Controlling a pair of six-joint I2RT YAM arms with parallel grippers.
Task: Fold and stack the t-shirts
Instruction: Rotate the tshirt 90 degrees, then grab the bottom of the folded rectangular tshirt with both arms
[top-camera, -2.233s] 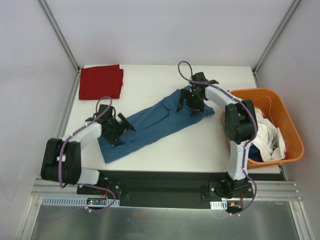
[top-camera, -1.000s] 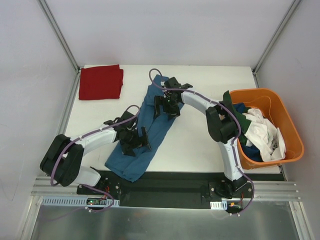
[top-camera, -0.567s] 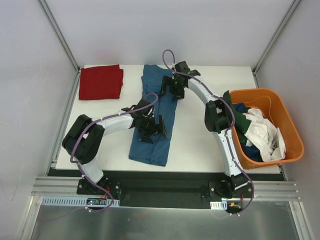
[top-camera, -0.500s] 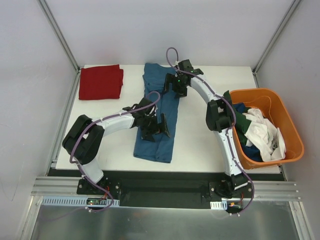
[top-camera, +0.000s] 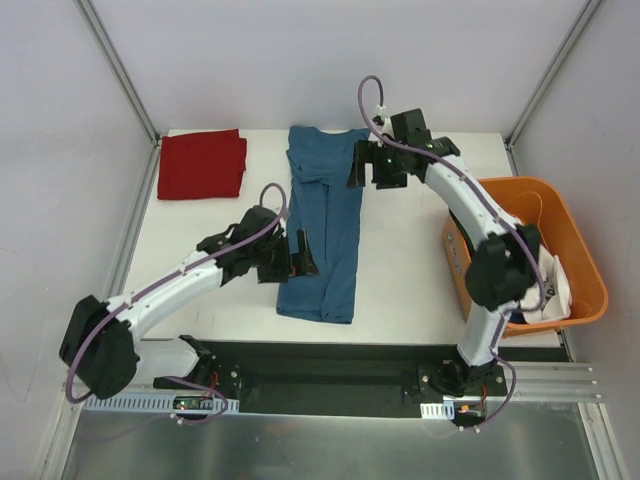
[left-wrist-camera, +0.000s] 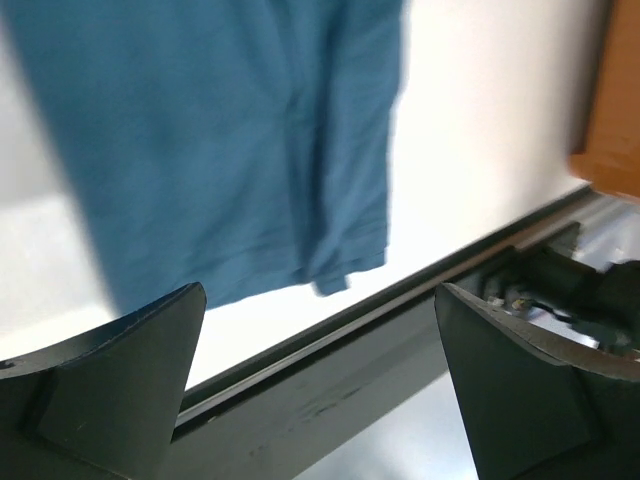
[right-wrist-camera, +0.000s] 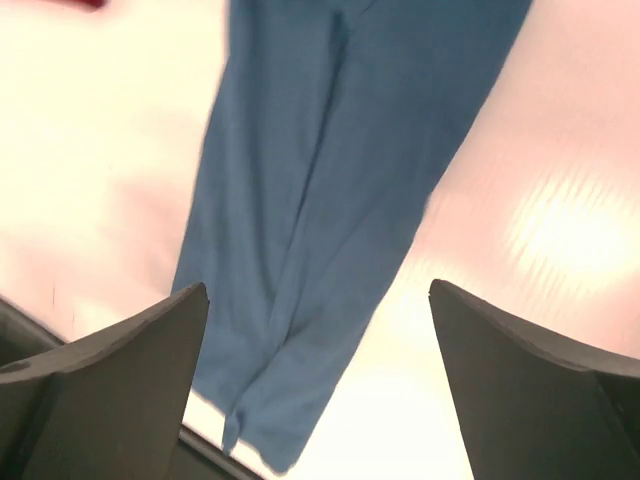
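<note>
My gripper is about to carry the teal-blue t-shirt's near end (top-camera: 316, 306) outward, and that end will fold over as one smooth piece because the folded-in sides (top-camera: 327, 222) meet lengthwise.
The teal-blue t-shirt (top-camera: 322, 225) lies flat as a long narrow strip running from the back of the table to the front edge. It also shows in the left wrist view (left-wrist-camera: 230, 140) and the right wrist view (right-wrist-camera: 330, 190). My left gripper (top-camera: 299, 254) is open and empty above the strip's lower left edge; its jaws stand wide apart in the left wrist view (left-wrist-camera: 320, 300). My right gripper (top-camera: 362, 166) is open and empty above the strip's upper right edge, as the right wrist view (right-wrist-camera: 318, 295) shows. A folded deep red t-shirt (top-camera: 202, 163) lies at the back left corner.
An orange basket (top-camera: 583, 300) stands at the right edge of the table, holding white garments (top-camera: 543, 285) and a bit of blue cloth. My right arm crosses over its near left side. The table's front edge and black rail (left-wrist-camera: 330, 350) lie just below the shirt's lower end.
Both grippers swung the blue shirt round from a diagonal to a front-to-back strip, then let go of it. The right arm has risen, and so has the left gripper.
</note>
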